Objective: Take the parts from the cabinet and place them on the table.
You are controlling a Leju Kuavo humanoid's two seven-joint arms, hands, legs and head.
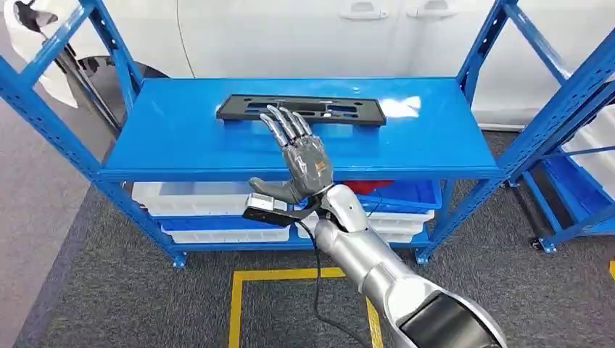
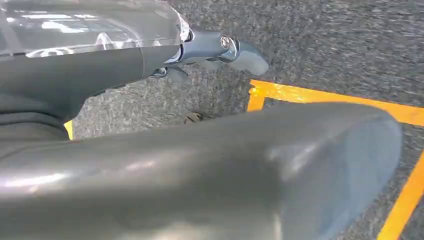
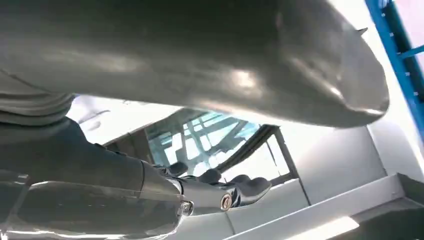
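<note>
A raised rim [image 1: 355, 122] runs along the near edge of the long black part [image 1: 371, 110]. The long black part will stay straight right to its ends when I pick it up by its middle.
A long flat black part [image 1: 301, 109] with cut-outs lies across the back middle of the blue rack's top shelf [image 1: 181, 138]. My right hand [image 1: 301, 156] is raised in front of it, fingers spread and straight, holding nothing. Its fingertips [image 1: 279, 119] overlap the part's near edge; I cannot tell whether they touch it. In the right wrist view the right hand [image 3: 200, 60] has its thumb wide of the dark fingers [image 3: 225, 195], with nothing between them. My left hand [image 2: 150, 150] hangs above the grey floor, its fingers [image 2: 220, 50] stretched out and empty.
Under the top shelf sit white bins [image 1: 196, 197], a blue bin [image 1: 406, 194] and something red [image 1: 366, 186]. A second blue rack [image 1: 573, 145] stands at the right. A white car [image 1: 290, 36] is behind the racks. Yellow tape [image 1: 286, 274] marks the floor.
</note>
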